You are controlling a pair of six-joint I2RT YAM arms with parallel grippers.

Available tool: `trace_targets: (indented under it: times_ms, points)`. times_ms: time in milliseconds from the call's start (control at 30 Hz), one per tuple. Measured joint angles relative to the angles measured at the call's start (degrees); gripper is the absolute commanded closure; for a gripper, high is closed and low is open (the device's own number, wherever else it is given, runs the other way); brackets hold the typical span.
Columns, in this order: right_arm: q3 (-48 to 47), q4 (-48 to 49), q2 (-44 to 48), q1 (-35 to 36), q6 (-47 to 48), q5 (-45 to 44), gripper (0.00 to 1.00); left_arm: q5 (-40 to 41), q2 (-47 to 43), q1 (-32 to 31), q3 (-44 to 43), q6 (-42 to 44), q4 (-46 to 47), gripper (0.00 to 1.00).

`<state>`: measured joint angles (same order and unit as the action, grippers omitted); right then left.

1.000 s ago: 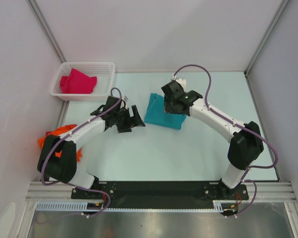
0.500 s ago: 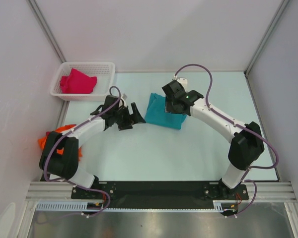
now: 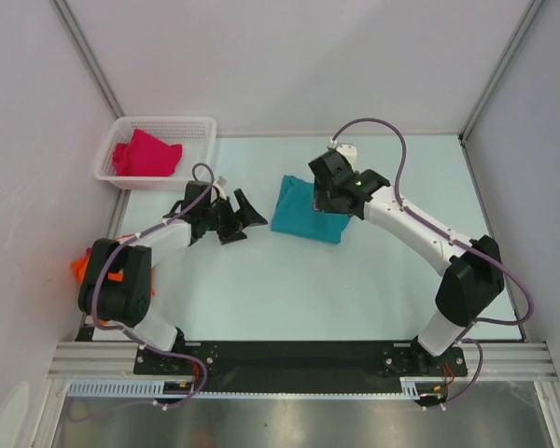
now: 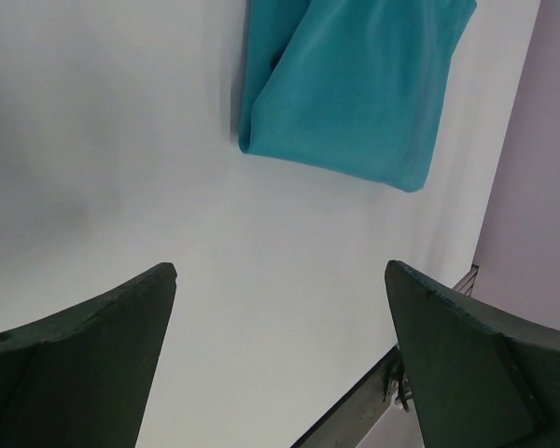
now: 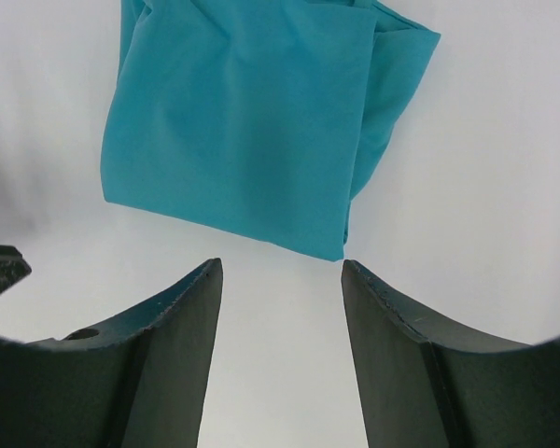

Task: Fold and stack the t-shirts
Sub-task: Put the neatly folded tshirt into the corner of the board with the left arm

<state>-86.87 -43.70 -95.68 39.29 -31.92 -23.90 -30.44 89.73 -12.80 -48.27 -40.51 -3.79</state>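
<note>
My left gripper's open fingers have the teal-blue t-shirt's near corner (image 4: 252, 142) lying free in front of them. I keep moving in until the fingers close on that corner (image 3: 276, 226).
A folded teal-blue t-shirt (image 3: 301, 214) lies flat on the table's middle, and also shows in the left wrist view (image 4: 355, 84) and the right wrist view (image 5: 243, 121). My right gripper (image 5: 280, 266) hovers open over the shirt's right edge (image 3: 330, 203), with only bare table between its fingers. To the shirt's left, my left gripper (image 3: 250, 226) stands wide open and apart from it (image 4: 280, 271), holding nothing. A magenta-red t-shirt (image 3: 147, 154) lies crumpled in the basket. A bright orange t-shirt (image 3: 80, 269) lies at the table's left edge, mostly hidden behind the left arm.
The white lattice basket (image 3: 198, 125) stands at the back left corner. Grey walls close in the table on three sides. The black base rail (image 3: 289, 355) runs along the near edge.
The left gripper has moved a little farther away, and its jaws have stayed about as wide open. The right gripper has shifted slightly. The teal shirt has not moved.
</note>
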Motion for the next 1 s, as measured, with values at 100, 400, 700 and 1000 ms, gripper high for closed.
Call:
trace_targets:
  times_ms: [100, 400, 700, 1000]
  points:
    - [0.5, -0.7, 1.6, 0.0, 0.3, -0.4, 0.41, 0.0, 1.4, 0.5, 0.7, -1.4, 2.8, 0.0]
    - [0.8, -3.7, 6.0, 0.1, 1.1, -1.0, 0.41, -0.1, 5.2, 0.6, 2.8, -7.1, 12.9, 0.01]
    - [0.3, -8.5, 6.8, 2.5, 1.1, -1.3, 0.42, -1.4, 11.7, 0.5, 4.6, -12.5, 22.7, 0.0]
    - [-6.5, -14.3, 6.8, 3.4, 1.0, -2.5, 0.42, -1.8, 21.3, -4.5, -1.5, -19.5, 33.5, 0.0]
